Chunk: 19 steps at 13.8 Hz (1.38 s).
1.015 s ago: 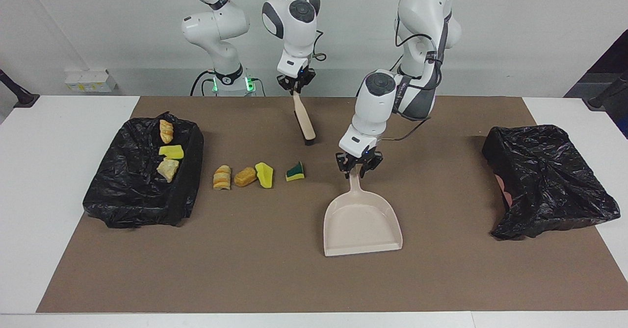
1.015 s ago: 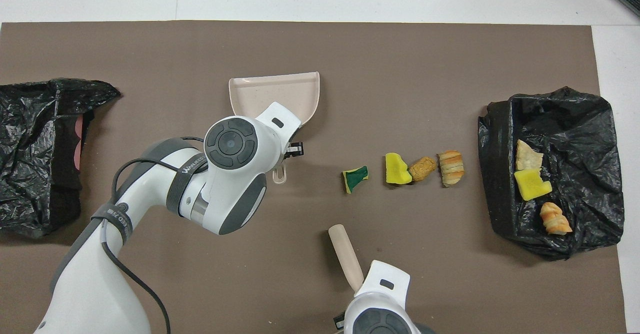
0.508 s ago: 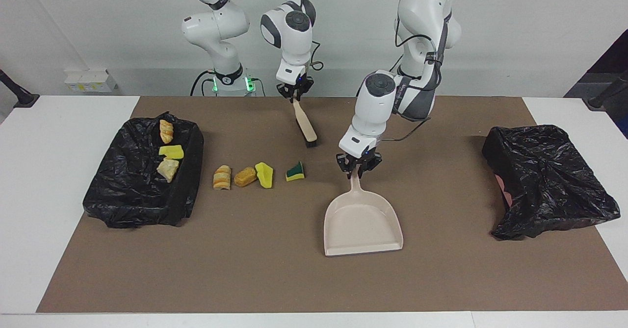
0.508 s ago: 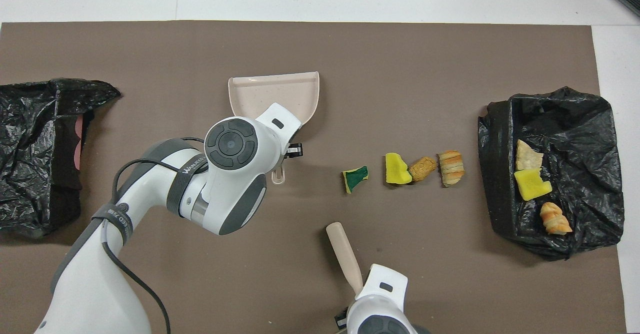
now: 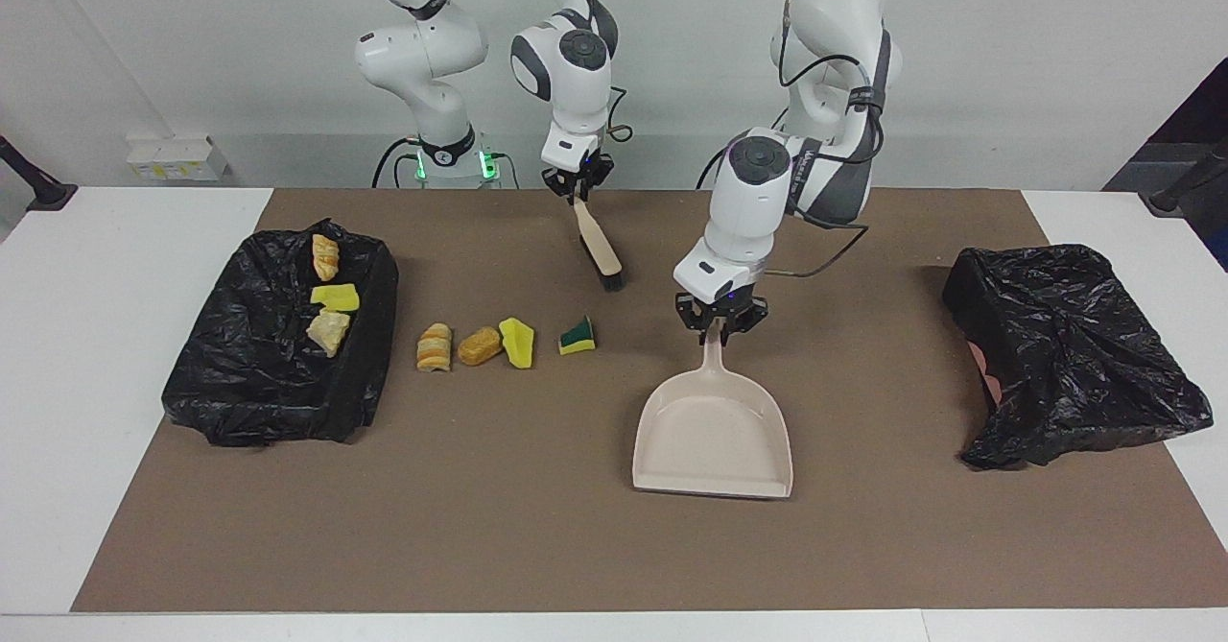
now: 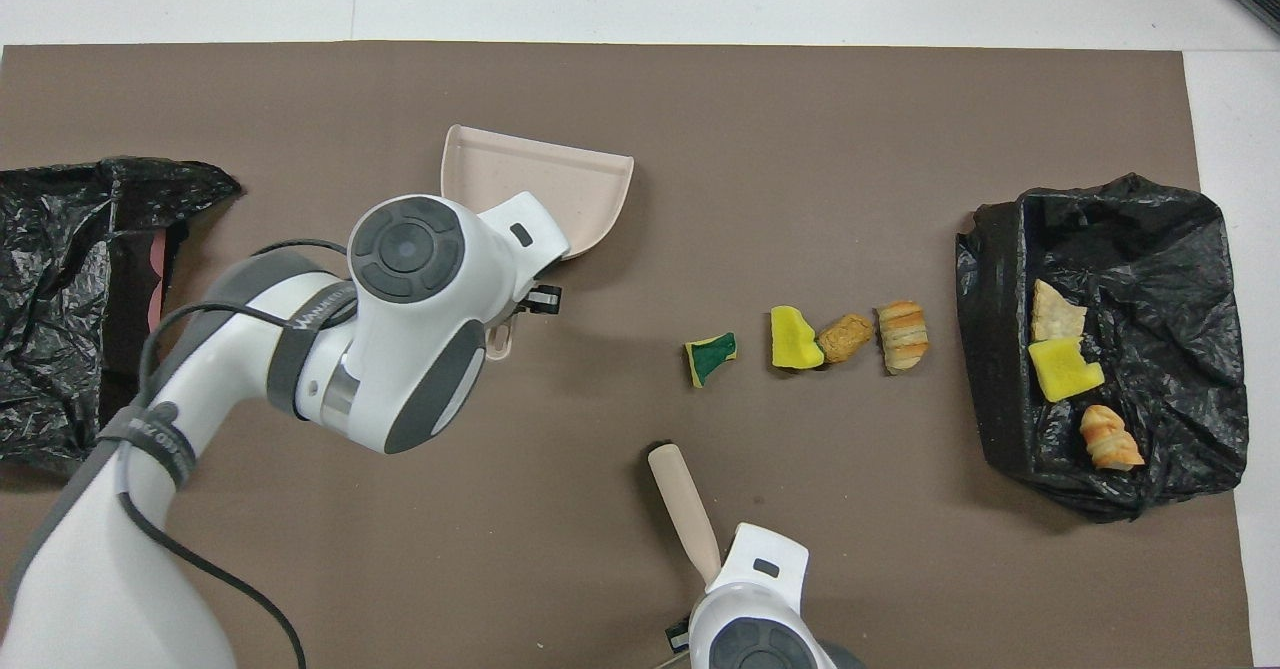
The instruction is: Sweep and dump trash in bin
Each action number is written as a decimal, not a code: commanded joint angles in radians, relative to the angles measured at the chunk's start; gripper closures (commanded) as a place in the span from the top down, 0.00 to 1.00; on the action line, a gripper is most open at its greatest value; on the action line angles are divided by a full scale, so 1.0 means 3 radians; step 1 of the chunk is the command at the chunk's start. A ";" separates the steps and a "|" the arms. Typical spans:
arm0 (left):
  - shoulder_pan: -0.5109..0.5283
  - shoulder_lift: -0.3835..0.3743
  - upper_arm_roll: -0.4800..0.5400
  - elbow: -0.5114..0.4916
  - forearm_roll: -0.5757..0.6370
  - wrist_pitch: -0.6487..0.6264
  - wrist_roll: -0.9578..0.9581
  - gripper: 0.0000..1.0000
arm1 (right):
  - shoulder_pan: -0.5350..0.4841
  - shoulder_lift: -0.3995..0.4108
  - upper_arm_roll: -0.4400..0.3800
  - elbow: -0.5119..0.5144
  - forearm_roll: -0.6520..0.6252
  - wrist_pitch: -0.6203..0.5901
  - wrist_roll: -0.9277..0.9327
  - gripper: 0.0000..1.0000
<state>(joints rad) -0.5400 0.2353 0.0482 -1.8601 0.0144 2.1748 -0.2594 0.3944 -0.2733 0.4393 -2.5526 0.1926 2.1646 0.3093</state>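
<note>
The dustpan's open edge (image 5: 714, 492) is pointing past the row of scraps (image 5: 479, 346). My left gripper should turn the dustpan toward the scraps before my right gripper sweeps.
My left gripper (image 5: 720, 327) is shut on the handle of the beige dustpan (image 5: 715, 436) (image 6: 540, 184), whose mouth faces away from the robots. The right gripper (image 5: 578, 191) is shut on the handle of the brush (image 5: 600, 250) (image 6: 683, 509), which slants down with its bristle end at the mat. Several trash scraps lie in a row on the mat: a green-and-yellow wedge (image 5: 577, 336) (image 6: 711, 358), a yellow chunk (image 5: 517, 343), a tan lump (image 5: 479, 345) and a striped lump (image 5: 434, 347). Three more scraps (image 5: 328, 297) lie in the black-lined bin (image 5: 278, 373) (image 6: 1150, 219).
A second black-bagged bin (image 5: 1065, 354) (image 6: 60, 299) sits at the left arm's end of the table. A brown mat (image 5: 537, 546) covers most of the white table. The scrap row lies between the dustpan and the bin at the right arm's end.
My left gripper closed on the dustpan handle and shifted toward the left arm's end, turning the pan slightly. The right gripper lowered the brush a little toward the mat.
</note>
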 commanded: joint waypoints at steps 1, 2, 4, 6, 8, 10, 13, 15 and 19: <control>0.0275 -0.0282 -0.0002 -0.0012 0.0059 -0.0371 0.0785 0.00 | -0.0067 0.0129 0.0013 0.0128 0.0105 0.0035 -0.0141 1.00; 0.0408 -0.0379 -0.0002 -0.0017 0.0059 -0.0524 0.1152 0.00 | -0.0067 0.0149 0.0013 0.0138 0.0110 0.0045 -0.0167 1.00; 0.0659 -0.0528 -0.0002 -0.0017 0.0054 -0.0749 0.1853 0.00 | -0.0087 0.0154 0.0008 0.0154 0.0110 0.0040 -0.0380 1.00; 0.0807 -0.0564 -0.0002 -0.0017 0.0054 -0.0888 0.2355 0.00 | -0.0144 0.0149 0.0013 0.0123 0.0110 0.0040 -0.0509 1.00; 0.0961 -0.0569 -0.0002 -0.0038 0.0054 -0.0904 0.2922 0.00 | -0.0128 0.0124 0.0013 0.0062 0.0125 0.0061 -0.0515 1.00; 0.1063 -0.0575 -0.0002 -0.0058 0.0054 -0.0919 0.3414 0.00 | -0.0098 0.0180 0.0018 -0.0020 0.0161 0.0208 -0.0515 1.00; 0.1115 -0.0600 -0.0002 -0.0109 0.0054 -0.0894 0.3773 0.00 | -0.0011 0.0190 0.0013 -0.0020 0.0156 0.0204 -0.0525 0.56; 0.1110 -0.0595 -0.0002 -0.0160 0.0059 -0.0863 0.3932 0.00 | -0.0016 0.0190 0.0013 -0.0010 0.0151 0.0179 -0.0535 0.00; 0.1069 -0.0569 -0.0007 -0.0217 0.0059 -0.0786 0.4275 0.00 | -0.0057 0.0236 0.0008 0.0051 0.0079 0.0173 -0.0494 0.00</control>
<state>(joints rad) -0.2154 0.0818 0.0497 -1.8976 0.0164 1.9123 0.9874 0.3952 -0.2120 0.4392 -2.5469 0.2108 2.2045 0.1910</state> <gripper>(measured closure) 0.692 0.656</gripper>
